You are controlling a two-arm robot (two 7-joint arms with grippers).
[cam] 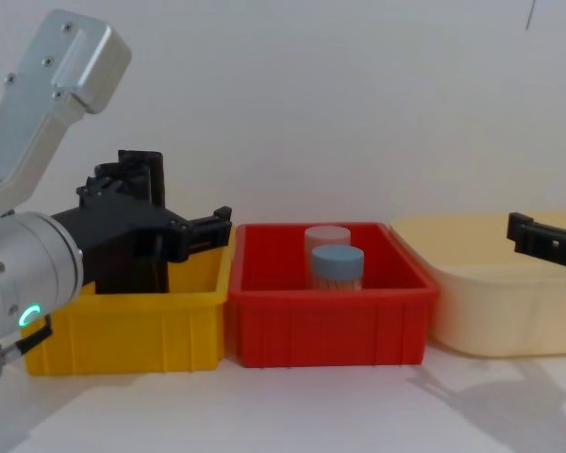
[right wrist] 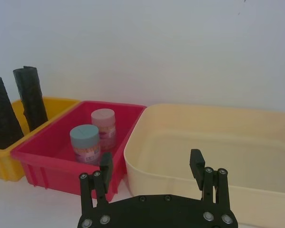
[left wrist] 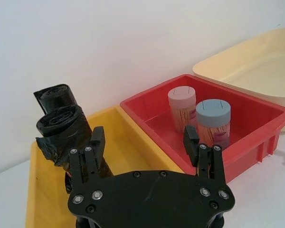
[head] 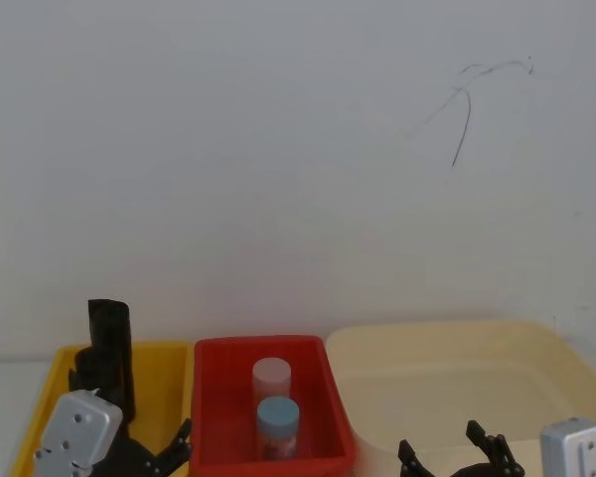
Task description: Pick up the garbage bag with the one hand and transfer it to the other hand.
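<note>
My gripper will lift the nearer roll of garbage bag (left wrist: 72, 137), which will stay rolled up and hang straight, because tight spiral layers (left wrist: 61, 118) show at the top.
Two matte black rolls of garbage bag (left wrist: 61, 127) stand upright in the yellow bin (left wrist: 128, 137), rising above its wall; in the head view one roll (head: 109, 343) shows at the bin's back left. My left gripper (left wrist: 143, 140) hovers open over the yellow bin, with one finger (left wrist: 96, 142) just beside the nearer roll and nothing between the fingers. My right gripper (right wrist: 151, 164) is open and holds nothing, low in front of the cream tub (right wrist: 218, 142). From the right wrist view the rolls (right wrist: 31, 97) stand far off at the side.
A red bin (head: 219, 417) between the yellow bin and the cream tub (head: 457, 368) holds a pink-lidded jar (head: 271, 378) and a blue-lidded jar (head: 277, 422). A white wall stands close behind all three containers. White tabletop lies in front of the bins.
</note>
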